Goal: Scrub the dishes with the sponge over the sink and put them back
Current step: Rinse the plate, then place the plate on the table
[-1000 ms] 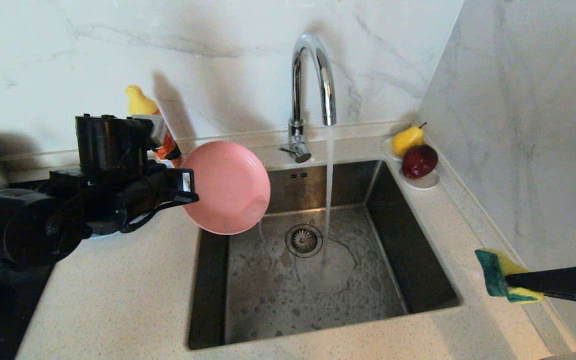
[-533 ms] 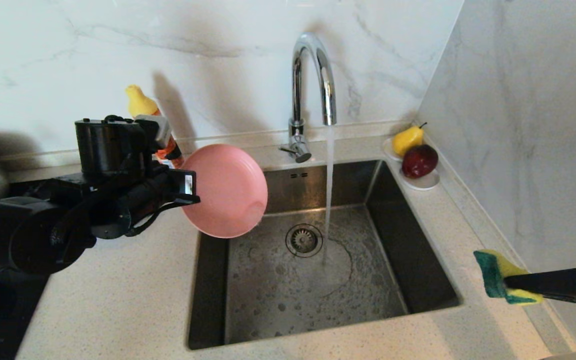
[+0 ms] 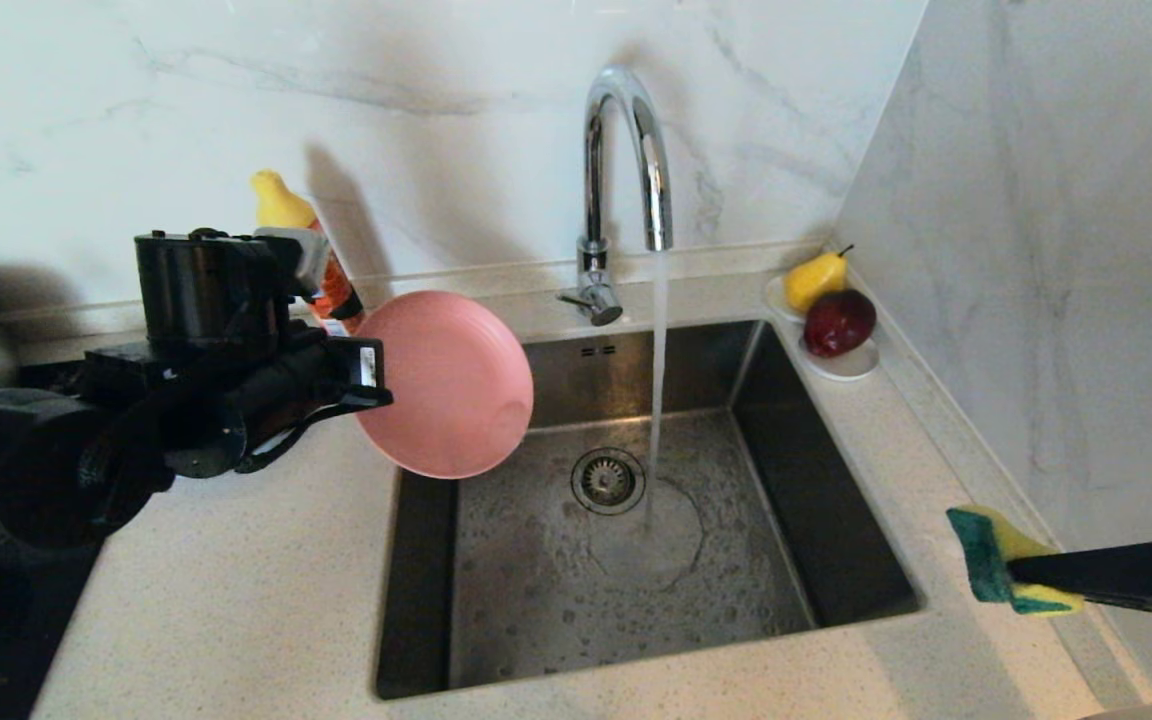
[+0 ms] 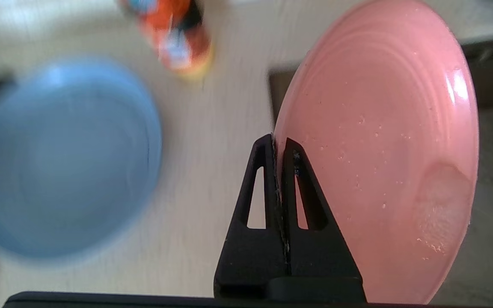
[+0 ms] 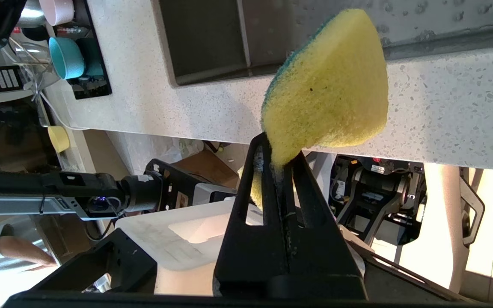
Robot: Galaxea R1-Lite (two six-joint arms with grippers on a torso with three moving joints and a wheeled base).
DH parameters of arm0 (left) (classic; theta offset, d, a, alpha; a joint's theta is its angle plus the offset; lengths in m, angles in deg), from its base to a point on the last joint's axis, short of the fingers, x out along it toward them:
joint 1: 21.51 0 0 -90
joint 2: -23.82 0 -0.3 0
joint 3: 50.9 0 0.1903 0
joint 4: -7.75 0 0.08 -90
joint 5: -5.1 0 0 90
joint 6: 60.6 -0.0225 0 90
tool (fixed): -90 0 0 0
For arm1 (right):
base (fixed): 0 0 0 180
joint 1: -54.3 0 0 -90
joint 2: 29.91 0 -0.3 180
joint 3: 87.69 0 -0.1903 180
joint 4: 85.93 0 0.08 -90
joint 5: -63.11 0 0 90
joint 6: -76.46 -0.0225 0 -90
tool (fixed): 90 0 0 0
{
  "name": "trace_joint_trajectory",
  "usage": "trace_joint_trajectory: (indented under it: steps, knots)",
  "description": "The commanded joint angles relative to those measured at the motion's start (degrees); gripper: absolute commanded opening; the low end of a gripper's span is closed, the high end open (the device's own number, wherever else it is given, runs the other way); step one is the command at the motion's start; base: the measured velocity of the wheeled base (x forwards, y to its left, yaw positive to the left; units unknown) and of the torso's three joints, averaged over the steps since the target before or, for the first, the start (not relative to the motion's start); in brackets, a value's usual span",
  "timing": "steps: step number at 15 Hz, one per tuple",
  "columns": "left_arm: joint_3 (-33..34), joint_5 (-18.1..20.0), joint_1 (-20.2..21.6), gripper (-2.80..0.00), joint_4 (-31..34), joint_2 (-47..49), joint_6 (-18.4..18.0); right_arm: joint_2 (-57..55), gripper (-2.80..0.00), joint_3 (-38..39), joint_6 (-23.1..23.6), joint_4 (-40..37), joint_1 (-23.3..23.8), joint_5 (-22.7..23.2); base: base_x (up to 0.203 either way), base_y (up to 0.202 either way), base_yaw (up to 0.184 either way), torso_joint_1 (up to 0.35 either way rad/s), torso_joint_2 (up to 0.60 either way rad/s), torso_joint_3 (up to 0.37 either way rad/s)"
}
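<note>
My left gripper should now go to the counter in front (image 3: 218, 576) of the grey-blue plate, which is clear for the salmon-pink plate (image 3: 458, 386), and let go once the salmon-pink plate lies flat.
A salmon-pink plate (image 3: 446, 385) hangs tilted on edge over the left rim of the sink (image 3: 836, 500), with my left gripper (image 3: 374, 385) shut on its rim. In the left wrist view the gripper (image 4: 278, 143) pinches the wet plate (image 4: 379, 149), and the grey-blue plate (image 4: 62, 158) lies on the counter beside it. Over the counter right of the sink, my right gripper (image 3: 1021, 578) is shut on the yellow-and-green sponge (image 3: 986, 555). The right wrist view shows the sponge (image 5: 332, 85) bulging out of the gripper (image 5: 278, 154), with the teal bowl (image 5: 64, 51) and pale pink bowl (image 5: 56, 8) far off.
Water runs from the chrome tap (image 3: 626, 150) into the basin beside the drain (image 3: 608, 480). An orange bottle (image 3: 321, 260) stands behind my left arm. A white dish with a pear and an apple (image 3: 841, 365) sits at the back right corner. The wall is close on the right.
My left arm and the pink plate have drifted slightly left, away from the water stream. The right gripper with the sponge has stayed put.
</note>
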Motion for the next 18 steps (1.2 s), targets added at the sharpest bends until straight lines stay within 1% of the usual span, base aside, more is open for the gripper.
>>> trace_joint_trajectory:
  steps: [1, 3, 4, 5, 6, 7, 9, 10, 12, 14, 17, 18]
  knots:
    - [-3.55, 1.27, 1.60, -2.80, 14.77, -3.12, 6.63, -1.40, -2.80, -0.20, 0.00, 0.08, -0.03, 0.14, 0.000, 0.000, 0.000, 0.000, 0.00, 0.000]
    - [-8.57, 6.17, 4.93, -2.80, 30.22, -6.19, 14.62, -3.09, -2.80, -0.39, 0.09, 0.10, -0.10, 0.19, 0.000, 0.000, 0.000, 0.000, 0.00, 0.000]
    - [-11.29, 8.84, 7.60, -2.80, 38.51, -7.54, 17.90, -3.74, -2.80, -0.49, 0.11, 0.11, -0.12, 0.16, 0.000, 0.000, 0.000, 0.000, 0.00, 0.000]
    - [-13.35, 11.00, 10.63, -2.80, 44.87, -8.68, 20.38, -4.20, -2.80, -0.61, 0.11, 0.19, -0.12, 0.23, 0.000, 0.000, 0.000, 0.000, 0.00, 0.000]
    - [-14.60, 12.56, 13.23, -2.80, 48.78, -9.75, 22.04, -4.70, -2.80, -0.69, 0.11, 0.22, -0.12, 0.16, 0.000, 0.000, 0.000, 0.000, 0.00, 0.000]
    - [-14.34, 13.81, 15.85, -2.80, 51.15, -11.04, 22.75, -4.85, -2.80, -0.70, 0.11, 0.36, -0.12, 0.14, 0.000, 0.000, 0.000, 0.000, 0.00, 0.000]
    - [-12.01, 15.65, 21.28, -2.80, 52.10, -13.19, 23.01, -5.69, -2.80, -0.77, 0.11, 1.31, -0.12, 0.14, 0.000, 0.000, 0.000, 0.000, 0.00, 0.000]
    - [-10.62, 16.38, 24.92, -2.80, 52.05, -13.97, 22.86, -6.07, -2.80, -1.14, 0.11, 1.33, -0.12, 0.14, 0.000, 0.000, 0.000, 0.000, 0.00, 0.000]
    - [-8.04, 19.20, 29.93, -2.80, 51.99, -15.05, 22.57, -6.66, -2.80, -1.23, 0.11, 1.33, -0.12, 0.14, 0.000, 0.000, 0.000, 0.000, 0.00, 0.000]
    - [-3.76, 21.81, 35.22, -2.80, 51.19, -15.35, 21.62, -7.64, -2.80, -1.23, 0.11, 1.39, -0.03, 0.06, 0.000, 0.000, 0.000, 0.000, 0.00, 0.000]
    - [2.91, 24.30, 40.76, -2.80, 43.33, -14.57, 18.96, -8.16, -2.80, -1.23, 0.20, 1.42, -0.03, 0.06, 0.000, 0.000, 0.000, 0.000, 0.00, 0.000]
    - [4.16, 25.36, 42.28, -2.80, 41.85, -13.91, 17.95, -8.25, -2.80, -1.23, 0.20, 1.42, -0.03, 0.06, 0.000, 0.000, 0.000, 0.000, 0.00, 0.000]
